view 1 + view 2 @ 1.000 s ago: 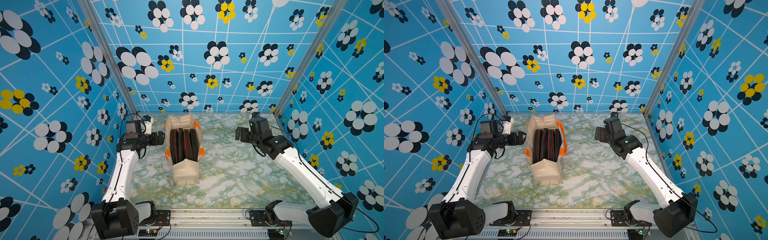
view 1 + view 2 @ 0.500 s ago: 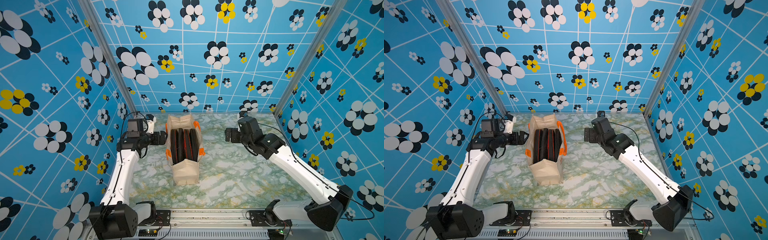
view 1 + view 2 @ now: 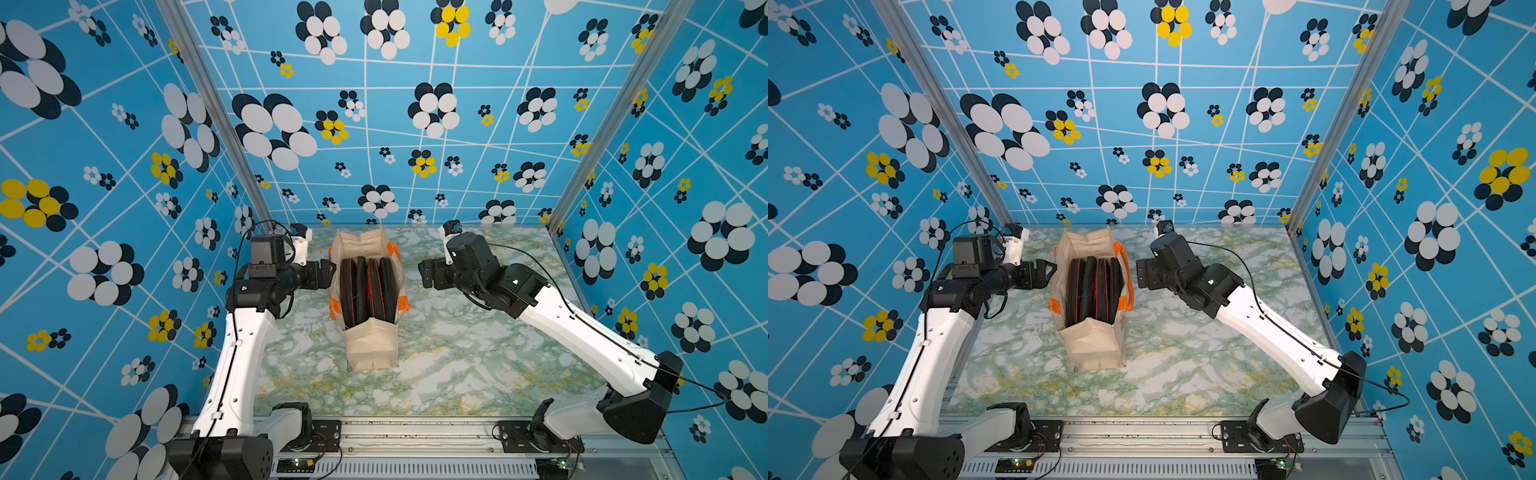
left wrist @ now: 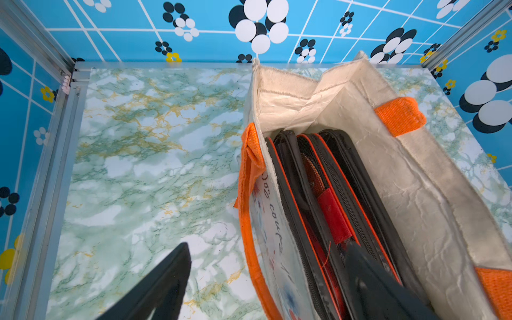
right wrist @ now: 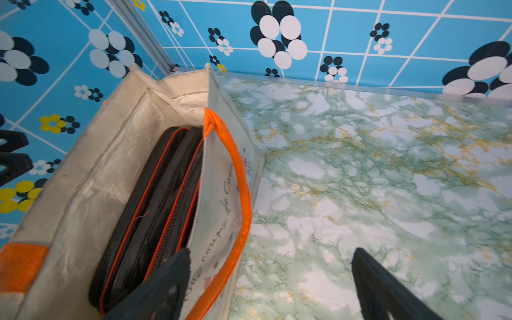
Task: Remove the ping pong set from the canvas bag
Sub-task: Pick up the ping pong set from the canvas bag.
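Observation:
Next, I pinch the canvas bag's rim with my left gripper while my right gripper reaches in for the thin case [image 3: 1090,276], because the cases stand packed on edge [image 3: 1096,294] inside the canvas bag.
The canvas bag [image 3: 370,345] [image 3: 1096,345] stands upright mid-table, its mouth open and its orange handles [image 4: 246,180] [image 5: 241,194] hanging outward. Inside stands the ping pong set [image 3: 368,291] [image 3: 1094,291] [image 4: 332,194] [image 5: 155,207], flat black zipped cases with orange trim set on edge. My left gripper [image 3: 326,272] [image 4: 268,246] is open at the bag's left rim, one finger over the table and one over the cases. My right gripper [image 3: 426,274] [image 5: 271,250] is open beside the right rim, one finger over the bag's wall and one over the table. Neither holds anything.
The green-and-white marble tabletop [image 3: 457,353] is boxed in by blue flowered walls [image 3: 374,124] at the back and both sides. An aluminium rail [image 3: 415,432] with both arm bases runs along the front edge.
My right arm has swung left, bringing its gripper close to the bag's right side. My left gripper has edged up to the bag's left rim. Both stay open.

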`<act>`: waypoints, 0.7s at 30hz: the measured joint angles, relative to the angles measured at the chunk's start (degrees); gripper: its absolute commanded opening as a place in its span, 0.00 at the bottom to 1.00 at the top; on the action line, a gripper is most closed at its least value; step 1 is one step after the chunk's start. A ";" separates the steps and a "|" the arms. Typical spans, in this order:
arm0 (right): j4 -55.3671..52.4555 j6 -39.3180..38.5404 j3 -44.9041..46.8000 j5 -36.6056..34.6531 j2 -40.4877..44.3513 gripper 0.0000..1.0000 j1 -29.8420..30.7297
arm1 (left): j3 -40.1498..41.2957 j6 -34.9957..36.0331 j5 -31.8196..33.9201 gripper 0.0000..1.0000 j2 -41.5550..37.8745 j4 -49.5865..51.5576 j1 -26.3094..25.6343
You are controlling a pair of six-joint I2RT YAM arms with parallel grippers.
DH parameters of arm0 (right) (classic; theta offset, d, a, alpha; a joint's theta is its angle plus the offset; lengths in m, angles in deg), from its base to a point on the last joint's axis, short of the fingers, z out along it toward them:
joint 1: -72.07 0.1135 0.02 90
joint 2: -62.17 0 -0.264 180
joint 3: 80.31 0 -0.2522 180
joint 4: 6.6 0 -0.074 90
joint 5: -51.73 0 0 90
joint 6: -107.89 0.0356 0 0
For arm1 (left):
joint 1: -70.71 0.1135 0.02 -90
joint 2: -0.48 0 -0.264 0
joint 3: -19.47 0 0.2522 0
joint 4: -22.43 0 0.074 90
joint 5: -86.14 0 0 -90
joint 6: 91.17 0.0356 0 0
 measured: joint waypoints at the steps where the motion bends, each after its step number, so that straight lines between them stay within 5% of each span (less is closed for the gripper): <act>1: 0.04 -0.11 -0.81 0.28 -0.48 0.92 0.50 | 0.00 -0.09 -0.02 0.89 -0.24 0.11 -0.17; 10: -0.02 -0.66 -6.95 2.58 -3.28 0.89 3.67 | 0.79 -0.17 -0.55 0.84 0.22 2.12 -1.92; 21: -0.07 -2.16 -14.78 5.62 -9.53 0.86 7.19 | 2.58 -0.20 -1.14 0.67 1.88 2.40 -2.80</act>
